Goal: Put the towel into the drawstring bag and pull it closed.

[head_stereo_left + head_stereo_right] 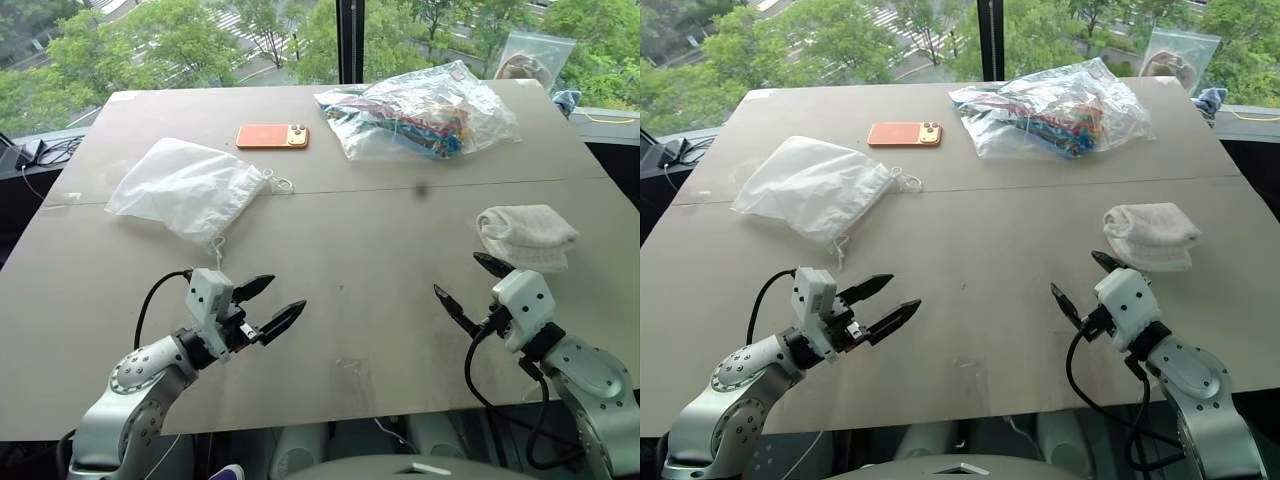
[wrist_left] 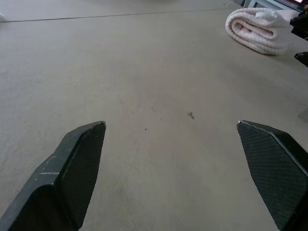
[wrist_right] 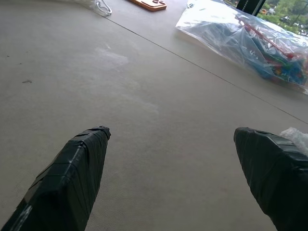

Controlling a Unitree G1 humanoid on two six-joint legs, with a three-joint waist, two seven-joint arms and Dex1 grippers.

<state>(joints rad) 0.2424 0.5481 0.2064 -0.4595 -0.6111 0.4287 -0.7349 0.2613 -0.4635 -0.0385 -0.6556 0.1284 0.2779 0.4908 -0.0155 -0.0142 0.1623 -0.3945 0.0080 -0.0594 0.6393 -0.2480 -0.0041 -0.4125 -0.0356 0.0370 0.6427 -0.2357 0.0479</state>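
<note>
I see the drawstring bag's opening edge (image 1: 246, 206) facing the towel and lying free, so I should keep moving my open left gripper to the edge's middle (image 1: 240, 213) until its fingers close there.
The towel (image 1: 526, 236), a cream-white folded bundle, lies on the table's right side; the left wrist view also catches the towel (image 2: 260, 30). The drawstring bag (image 1: 186, 188), thin white fabric with a gathered neck and cord, lies flat on the left, neck pointing toward the middle. My left gripper (image 1: 267, 303) hovers open over the near left of the table, just in front of the bag, nothing between its fingers. My right gripper (image 1: 468, 281) stands open at the near right, its far fingertip close to the towel's front edge, holding nothing.
An orange phone (image 1: 272, 136) lies at the back centre. A clear plastic bag of colourful items (image 1: 420, 112) sits at the back right. Another clear bag (image 1: 535, 55) leans by the window. The grey table (image 1: 370, 280) has a seam across its middle.
</note>
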